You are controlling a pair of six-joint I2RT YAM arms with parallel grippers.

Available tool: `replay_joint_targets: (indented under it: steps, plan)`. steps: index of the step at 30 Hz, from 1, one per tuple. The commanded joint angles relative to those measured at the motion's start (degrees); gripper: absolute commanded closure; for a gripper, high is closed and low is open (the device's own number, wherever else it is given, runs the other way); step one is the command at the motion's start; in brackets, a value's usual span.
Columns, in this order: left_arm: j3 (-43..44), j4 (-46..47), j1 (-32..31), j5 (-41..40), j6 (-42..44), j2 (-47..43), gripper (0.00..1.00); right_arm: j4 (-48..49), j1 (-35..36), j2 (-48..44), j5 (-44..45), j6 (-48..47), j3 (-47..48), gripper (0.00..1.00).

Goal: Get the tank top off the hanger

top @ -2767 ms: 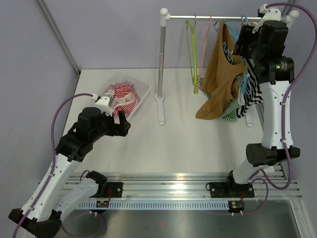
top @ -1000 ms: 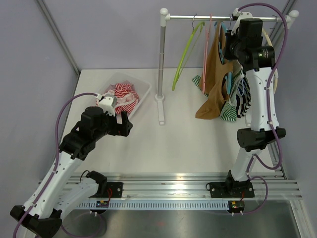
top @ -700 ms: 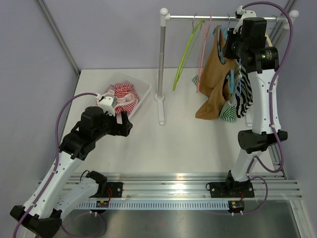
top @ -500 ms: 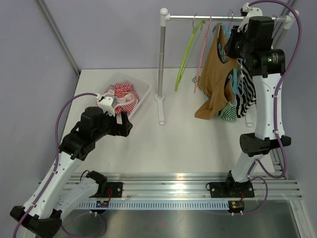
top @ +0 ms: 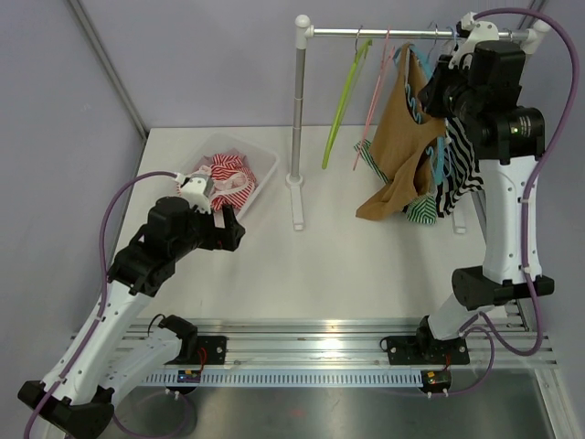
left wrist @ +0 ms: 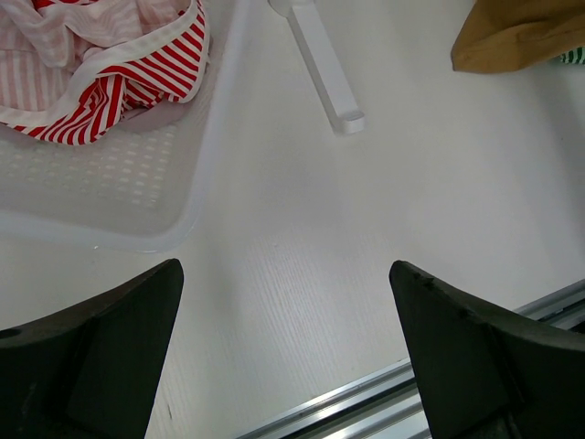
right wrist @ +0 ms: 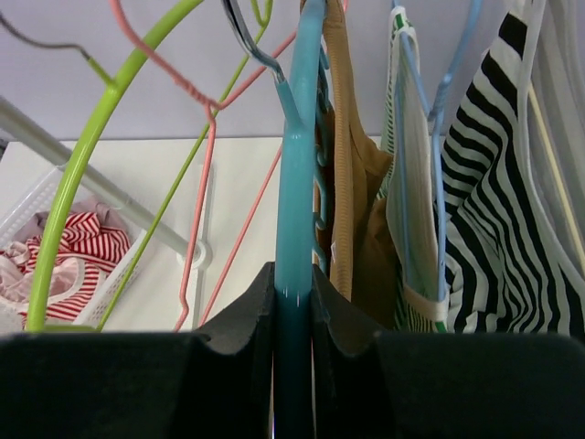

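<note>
My left gripper will move toward the tan strap (top: 402,67) at the hanger's free end and close there, while my right gripper is shut on the teal hanger's arm (right wrist: 297,187).
A tan tank top (top: 399,146) hangs on a teal hanger (right wrist: 299,155) from the rail (top: 393,33) at the back right; the top's lower part droops onto the table. In the right wrist view the tan fabric (right wrist: 347,183) hangs just right of the teal hanger. My right gripper (right wrist: 293,302) is shut on the teal hanger's arm, high up by the rail (top: 437,80). My left gripper (left wrist: 285,347) is open and empty, low over the table at the left (top: 228,229).
A green hanger (top: 343,96) and a pink hanger (top: 373,101) hang empty on the rail. A black-and-white striped garment (top: 457,165) and a green-striped one hang behind the tan top. A clear bin (top: 260,169) holds red-striped clothes. The rack's post (top: 298,110) stands mid-table.
My right gripper has moved right and up along the rail with the teal hanger, swinging the tan top with it. The green and pink hangers sway. The left arm has not moved.
</note>
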Motion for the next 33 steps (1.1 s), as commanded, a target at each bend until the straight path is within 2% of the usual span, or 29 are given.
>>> replay_joint_targets:
  steps: [1,7,10,11,15,19,22,27,33]
  plan:
    - [4.4,3.4,-0.2,0.0,-3.4,-1.1,0.01,6.1,0.4,-9.2,-4.4,1.9,-5.9,1.0]
    - [11.9,4.7,-2.2,-1.3,-7.8,0.1,0.01,5.6,0.4,-19.5,-8.6,4.0,-16.2,1.0]
    - [20.6,5.3,-8.6,-5.8,-8.6,5.4,0.01,4.1,0.4,-26.6,-10.0,4.8,-21.5,1.0]
    - [20.6,5.2,-10.3,-7.1,-8.6,6.7,0.01,3.9,0.4,-28.1,-10.7,4.7,-21.5,1.0]
    - [32.8,6.6,-19.9,-14.4,-6.0,14.2,0.01,2.5,0.4,-35.3,-13.7,6.0,-27.5,1.0]
    - [42.6,10.3,-28.8,-16.3,0.4,22.0,0.01,0.4,0.5,-40.5,-17.8,6.8,-29.5,1.0]
    - [46.8,15.0,-35.4,-16.3,7.6,27.4,0.01,-0.7,0.4,-43.8,-20.1,7.0,-31.2,1.0]
    - [48.7,23.3,-38.9,-15.6,14.2,33.6,0.01,-3.1,0.5,-47.6,-25.7,6.3,-32.8,1.0]
    - [51.4,24.4,-39.3,-14.5,13.7,39.7,0.08,-3.4,0.4,-49.6,-31.9,5.5,-34.1,1.0]
